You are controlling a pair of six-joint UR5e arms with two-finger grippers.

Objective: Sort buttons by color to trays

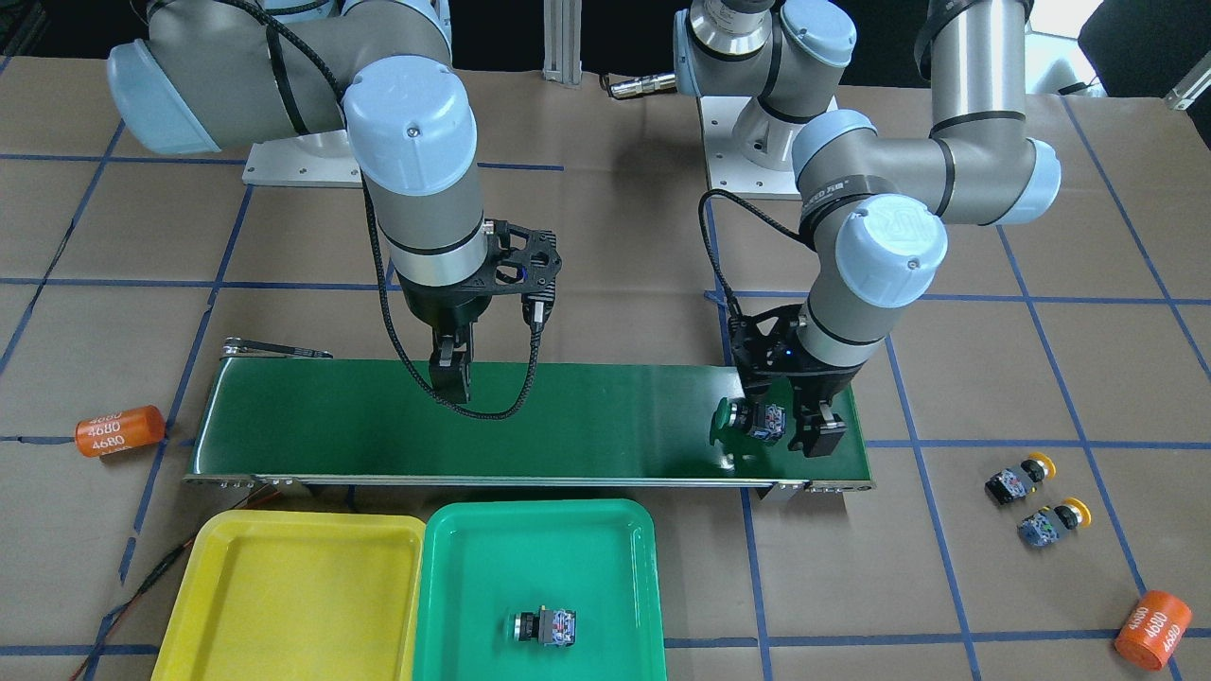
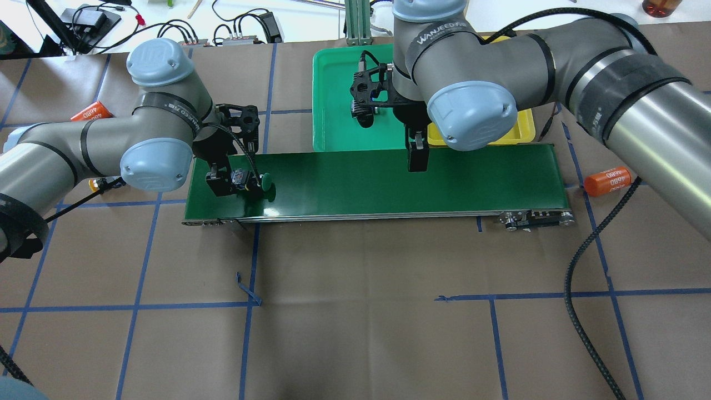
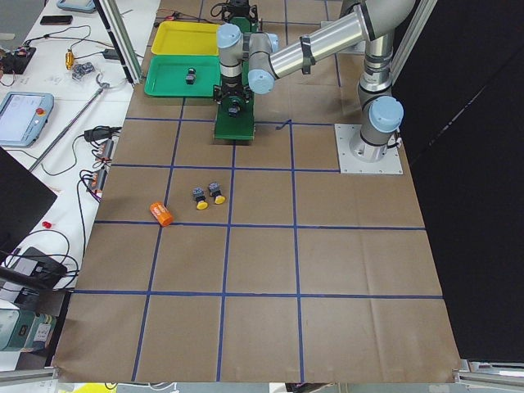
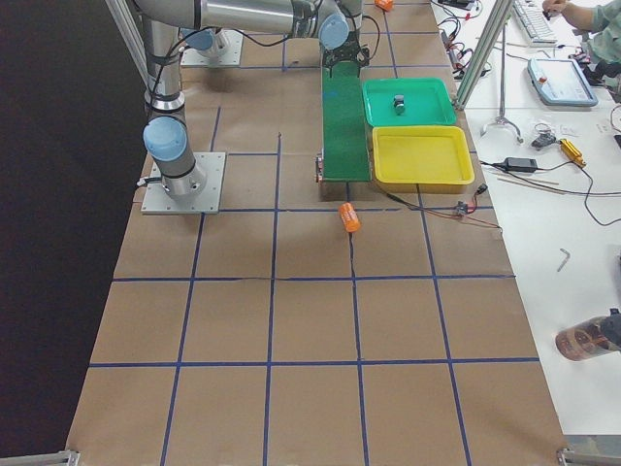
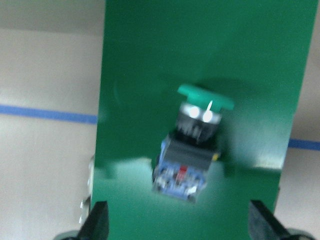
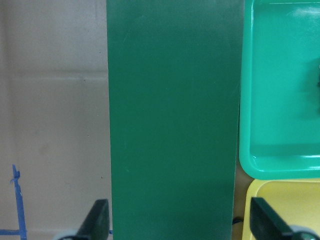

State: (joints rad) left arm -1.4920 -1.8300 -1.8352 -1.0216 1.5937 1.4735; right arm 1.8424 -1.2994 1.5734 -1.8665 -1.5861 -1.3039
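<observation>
My left gripper keeps going to the nearer yellow button (image 1: 1018, 480) and closes there, as the green button (image 1: 754, 419) is lying on the belt clear of my open fingers.
A green button (image 1: 752, 418) lies on its side at the end of the dark-green conveyor belt (image 1: 587, 416), cap pointing along the belt. My left gripper (image 1: 790, 426) is open around it; in the left wrist view its fingers stand wide of the green button (image 5: 192, 145), not touching. My right gripper (image 1: 454, 378) hangs open over the belt's middle with nothing in it. A second green button (image 1: 546, 626) lies in the green tray (image 1: 473, 586). The yellow tray (image 1: 284, 605) holds nothing. Two yellow buttons (image 1: 1020, 478) (image 1: 1052, 522) lie on the paper beyond the belt's end.
Two orange "4680" cylinders lie on the table, one (image 1: 120, 430) off the belt's far end and one (image 1: 1152, 629) near the yellow buttons. The trays sit side by side against the belt's long edge. Blue tape lines grid the brown paper.
</observation>
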